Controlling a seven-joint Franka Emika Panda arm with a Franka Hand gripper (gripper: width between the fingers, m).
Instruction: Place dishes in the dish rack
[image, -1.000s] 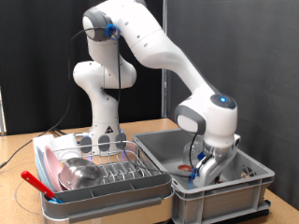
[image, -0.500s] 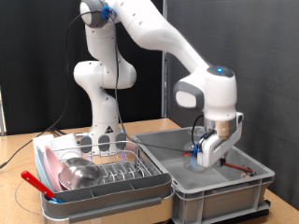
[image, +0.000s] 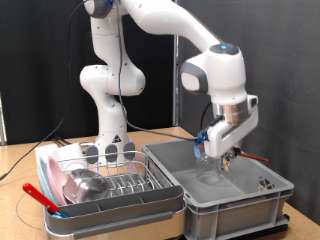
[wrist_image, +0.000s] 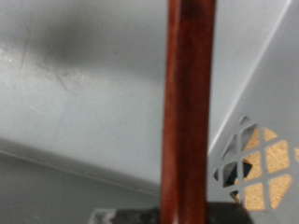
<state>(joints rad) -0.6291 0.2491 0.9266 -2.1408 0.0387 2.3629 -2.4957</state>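
Next, my gripper lifts the red utensil (image: 254, 158) clear and turns the utensil's handle down before it gets to the dish rack (image: 130, 184), because the utensil lies almost level in my gripper over the grey tub.
My gripper (image: 222, 158) hangs above the grey plastic tub (image: 240, 205) and is shut on the thin red long-handled utensil (image: 252, 157), which sticks out towards the exterior view's right. In the wrist view the red handle (wrist_image: 187, 103) runs straight down the picture, with the tub's grey floor (wrist_image: 84, 84) behind it. The chrome wire dish rack (image: 120, 186) stands at the exterior view's left. It holds the shiny steel bowl (image: 85, 185), and the pink plate (image: 50, 172) is at its left side. Something clear, perhaps the glass (image: 208, 176), stands in the tub below the gripper.
The tub's perforated wall (wrist_image: 250, 159) shows in the wrist view. The robot's base (image: 112, 130) stands behind the rack. A red piece (image: 36, 192) lies along the rack's left edge. A black curtain closes the back.
The gripper has risen out of the tub with the red utensil, from low inside it to well above its rim, and the arm has straightened upward.
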